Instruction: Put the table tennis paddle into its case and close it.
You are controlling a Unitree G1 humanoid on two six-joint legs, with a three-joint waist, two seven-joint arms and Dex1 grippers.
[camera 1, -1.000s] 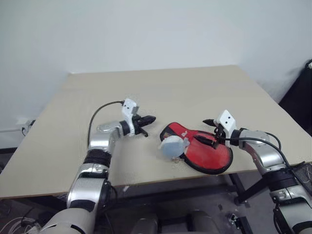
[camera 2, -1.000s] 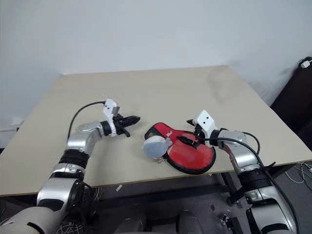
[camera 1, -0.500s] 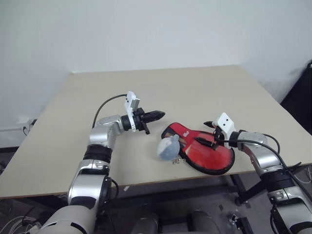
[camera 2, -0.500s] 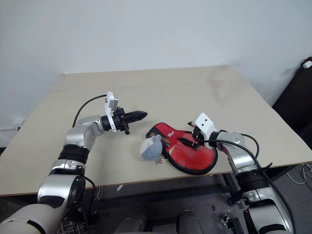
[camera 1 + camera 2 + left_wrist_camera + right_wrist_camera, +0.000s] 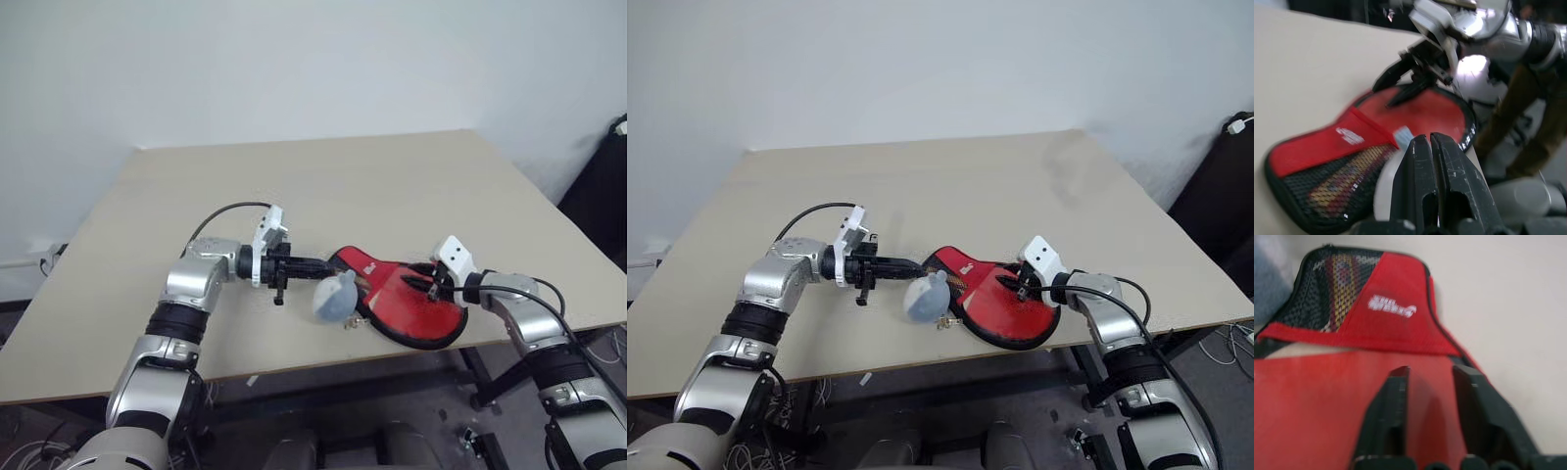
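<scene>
The grey-blue piece is under my left gripper's closed fingers, next to the case's narrow end (image 5: 940,263), so next I open the fingers wide around its round body (image 5: 925,302) and pull the piece away.
The case (image 5: 431,340) lies near the table's front edge, black-rimmed and red, the paddle showing through its clear window. In it rests the table tennis paddle (image 5: 1312,396), red face up, its striped handle (image 5: 1337,279) tucked under the black mesh pocket. A small grey-blue round piece (image 5: 336,297) leans at the case's left side. My left gripper (image 5: 323,265) is shut and empty, pointing right at the case's narrow end, just above the grey-blue piece. My right gripper (image 5: 1427,369) hovers low over the paddle's face, its fingers (image 5: 1396,391) a small gap apart with nothing between them.
The beige table (image 5: 392,186) stretches far behind the case, against a white wall. A black object (image 5: 602,196) stands beyond the table's right edge. The case sits close to the front edge.
My left gripper drew close to the case's narrow end. The right gripper sank a little onto the paddle's face and its fingers narrowed.
</scene>
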